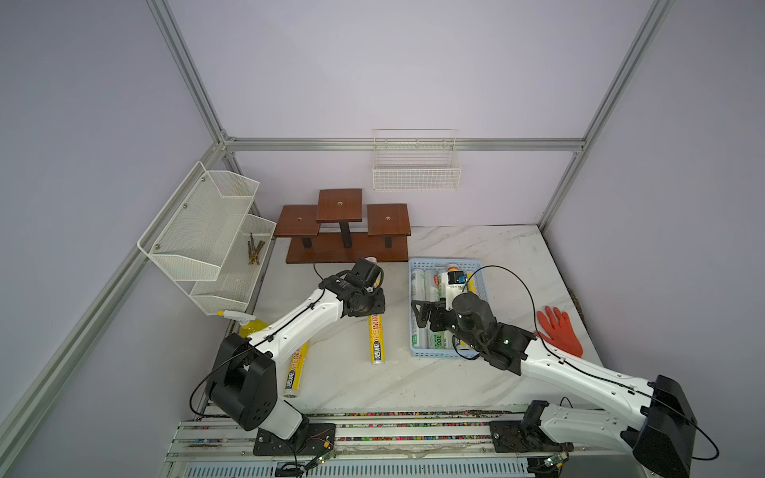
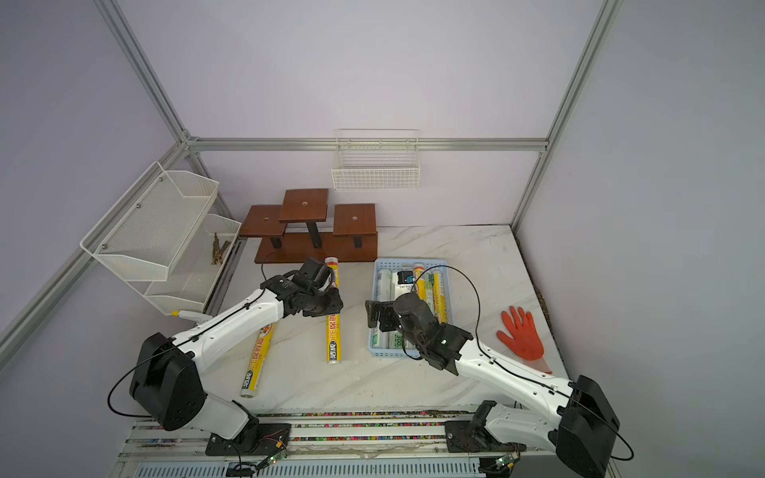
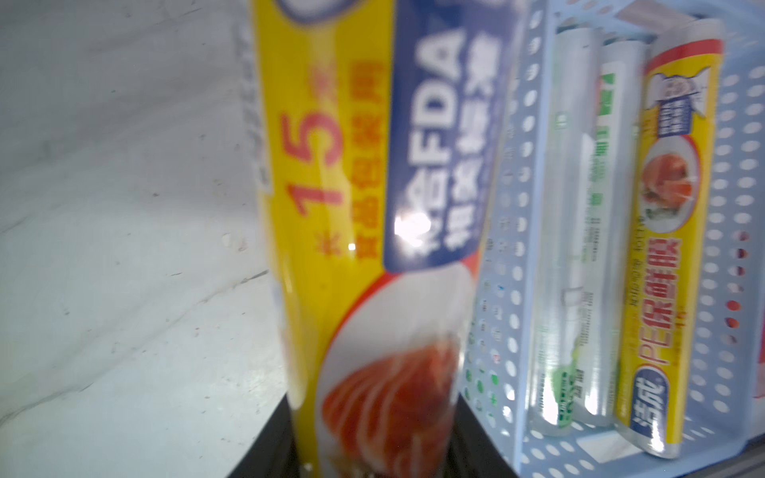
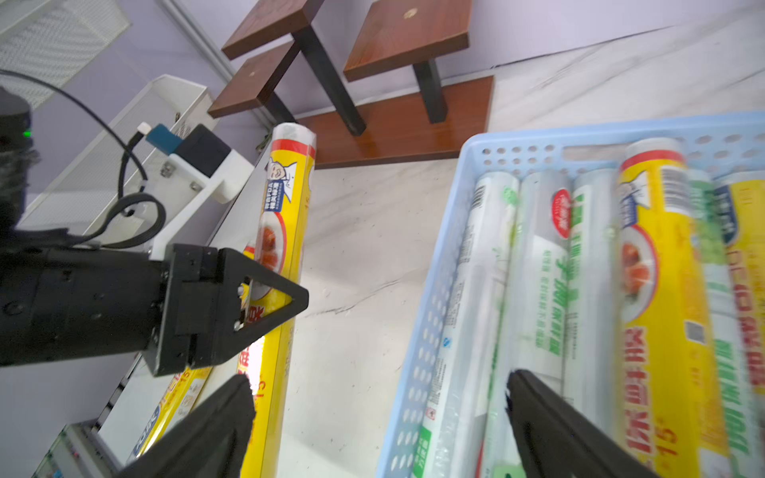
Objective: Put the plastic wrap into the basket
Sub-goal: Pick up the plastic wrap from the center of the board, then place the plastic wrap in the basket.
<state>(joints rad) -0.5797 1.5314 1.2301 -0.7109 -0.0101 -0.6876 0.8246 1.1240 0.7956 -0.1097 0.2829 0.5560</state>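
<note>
I should keep carrying the yellow roll in my left gripper [image 1: 376,339], which runs parallel to the long side of the basket, until it rests on the basket's white-green rolls [image 1: 436,339].
A yellow plastic wrap roll [image 1: 376,340] [image 2: 333,331] lies lengthwise on the marble table left of the basket. My left gripper [image 1: 374,301] [image 2: 333,304] is shut on its middle. In the left wrist view this roll [image 3: 364,248] fills the centre, between the black fingers of my left gripper [image 3: 368,449]. The light blue basket [image 1: 445,262] [image 2: 410,261] holds several rolls, yellow and white-green [image 4: 550,269]. My right gripper [image 1: 422,310] [image 4: 372,418] hangs open over the basket's left wall, holding nothing. Another yellow roll [image 1: 296,368] [image 2: 256,364] lies partly under my left arm.
An orange glove [image 1: 559,331] lies right of the basket. A brown stepped wooden stand [image 1: 343,231] stands at the back. A white wire basket [image 1: 416,165] hangs on the back wall and a white mesh rack [image 1: 207,236] on the left, with a yellow spray bottle [image 1: 248,325] below.
</note>
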